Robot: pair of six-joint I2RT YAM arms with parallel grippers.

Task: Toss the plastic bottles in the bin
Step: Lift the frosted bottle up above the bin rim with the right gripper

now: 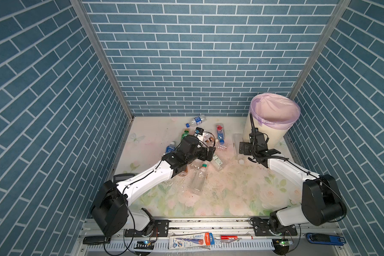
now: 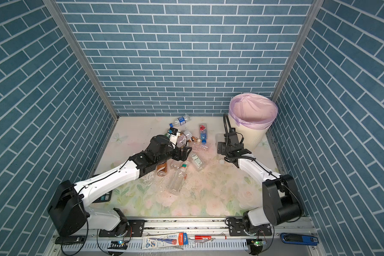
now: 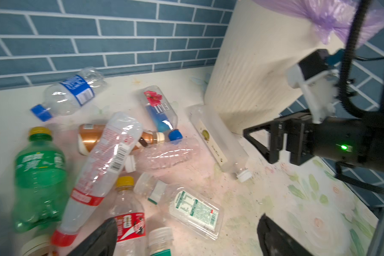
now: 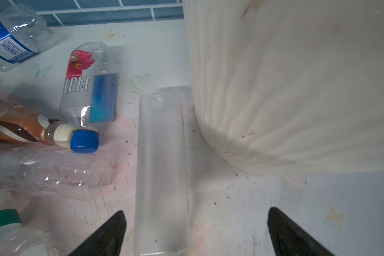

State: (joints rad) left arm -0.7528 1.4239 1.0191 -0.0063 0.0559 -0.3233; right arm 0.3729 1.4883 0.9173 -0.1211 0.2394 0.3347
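Note:
My right gripper keeps going down until its fingers are on both sides of the frosted bottle, and then closes. The fingers are open across the bottle's narrow body, with free space next to the bin.
Several plastic bottles lie in a heap mid-table: a green one, a brown one, a Fiji bottle, a blue-labelled one and a long clear one. My left gripper hangs open over a flat clear bottle with a green-white label. A frosted bottle lies beside the bin, a cream ribbed basket with a lilac liner. My right gripper is open above the frosted bottle's lower end, jaws wide and not pinching it.
A black calculator lies under the left arm near the left wall. Blue brick walls close three sides. On the front rail rest a pen package and a blue tool. Bare floral tabletop spreads in front.

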